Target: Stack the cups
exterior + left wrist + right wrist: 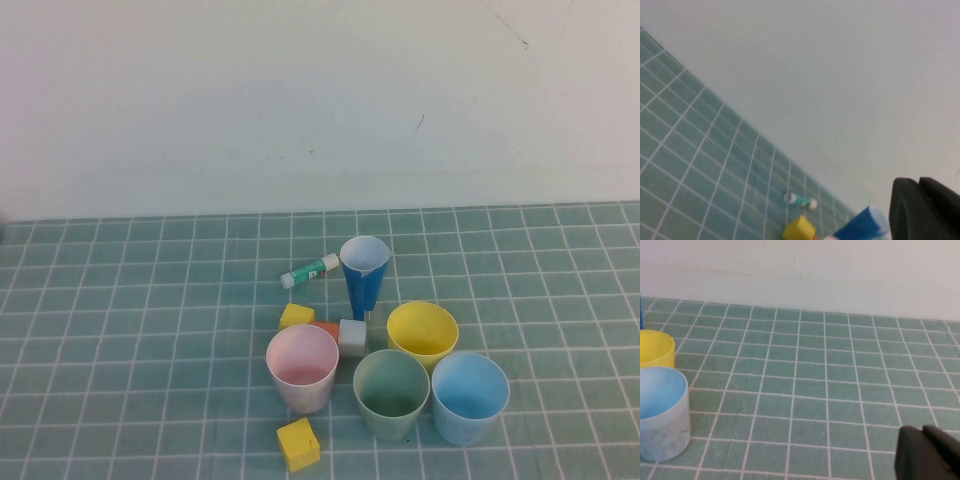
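Note:
The pink cup is upright and has open tiles point(246, 356) beside its rim. My left gripper should continue to go toward that rim point(269, 354) until the cup's side is between its fingers.
Four pastel cups stand upright and apart near the front of the tiled table: pink point(302, 366), green point(391, 392), light blue point(469, 395) and yellow point(422, 333). None is inside another. Neither arm shows in the high view. My left gripper point(917, 182) shows only in the left wrist view, its black fingers pressed together and empty, off to the side of the objects. My right gripper point(921, 431) is shut and empty over bare tiles, well apart from the light blue cup point(662, 412) and the yellow cup point(655, 349).
A narrow dark blue cone cup point(364, 272) stands behind the yellow cup. A glue stick point(309, 270) lies beside it. Yellow blocks point(296, 316) point(298, 443), a grey cube point(352, 337) and an orange block point(326, 329) lie among the cups. A white wall is behind.

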